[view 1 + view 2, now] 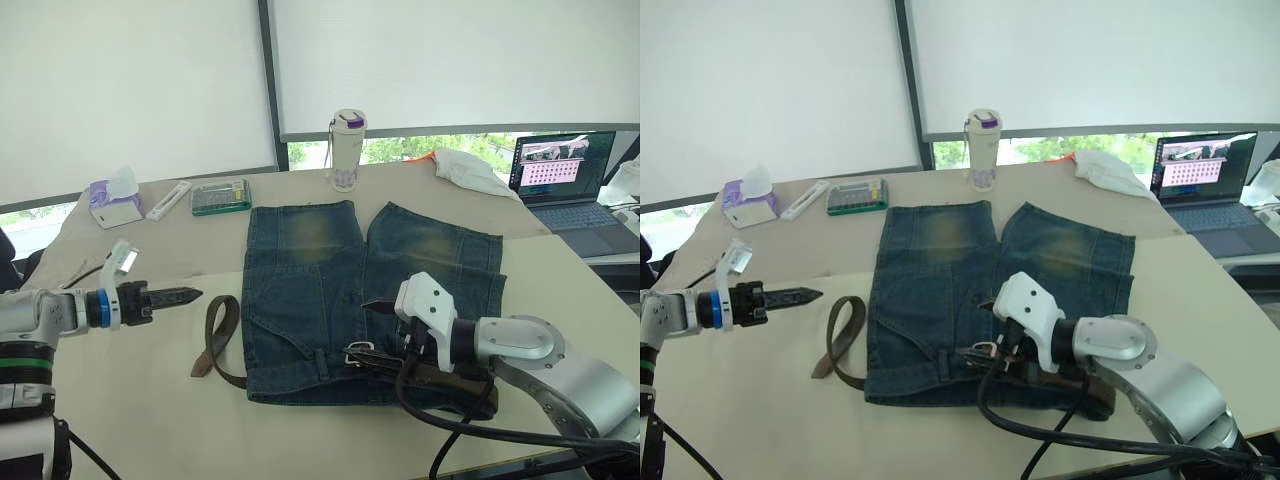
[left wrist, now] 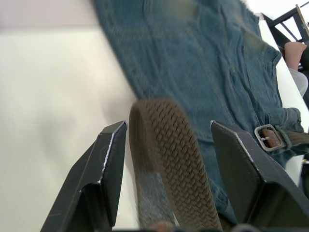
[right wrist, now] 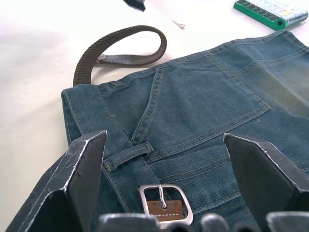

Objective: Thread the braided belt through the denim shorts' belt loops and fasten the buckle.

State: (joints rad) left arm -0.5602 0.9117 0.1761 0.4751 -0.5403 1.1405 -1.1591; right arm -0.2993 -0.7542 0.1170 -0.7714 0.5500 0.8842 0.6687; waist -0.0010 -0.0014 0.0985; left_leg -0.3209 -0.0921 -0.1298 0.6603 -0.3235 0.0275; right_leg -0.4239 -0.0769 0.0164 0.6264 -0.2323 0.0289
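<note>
The braided belt is on its edge in an open curl, so I expect its loose end to stick out stiffly when the robot carries it over the shorts.
The denim shorts lie flat on the table with the waistband toward me. The braided belt curls out in a loop past the waistband's left end. Its silver buckle rests on the waistband by a belt loop. My right gripper hovers open just over the buckle, fingers spread to either side of it. My left gripper is open above the table just left of the belt's loop, which shows between its fingers in the left wrist view.
Behind the shorts stand a bottle, a green box, a white stick and a tissue pack. A white cloth and a laptop sit far right. Bare tabletop lies left of the belt.
</note>
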